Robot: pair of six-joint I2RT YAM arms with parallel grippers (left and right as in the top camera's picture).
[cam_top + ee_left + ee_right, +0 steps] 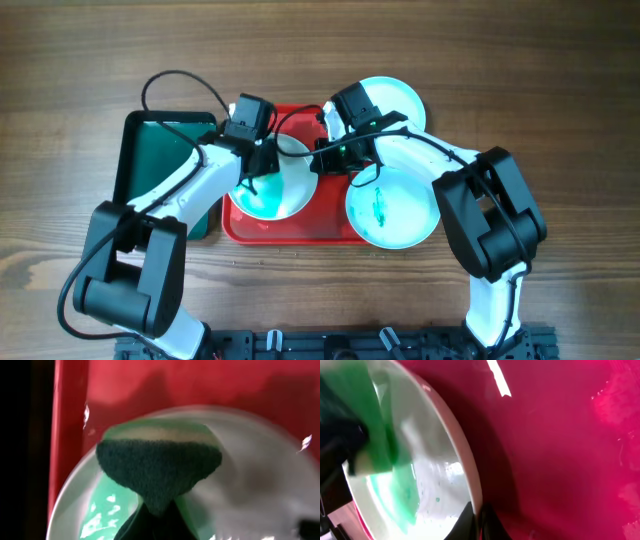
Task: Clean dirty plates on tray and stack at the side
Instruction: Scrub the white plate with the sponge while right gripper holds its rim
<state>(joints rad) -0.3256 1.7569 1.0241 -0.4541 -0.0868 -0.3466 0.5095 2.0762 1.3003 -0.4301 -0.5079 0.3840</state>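
The sponge touches the plate's rim (155, 414) and the plate's centre is smeared with teal, so next my left gripper wipes the sponge back across the plate (293, 187) toward my right gripper.
A white plate (283, 185) lies tilted on the red tray (300, 230), its centre smeared teal. My left gripper (252, 180) is shut on a dark green sponge (159, 467) and presses it on this plate (260, 475). My right gripper (322, 160) is shut on the plate's right rim (470, 480) and holds it up off the tray (560, 435). A pale aqua plate with a teal scribble (392, 206) sits partly over the tray's right edge. Another pale plate (398, 100) lies on the table behind the right arm.
A dark green tray (160, 150) lies left of the red tray, under the left arm. Wooden tabletop (560, 110) surrounds everything. A black rail (330, 345) runs along the front edge.
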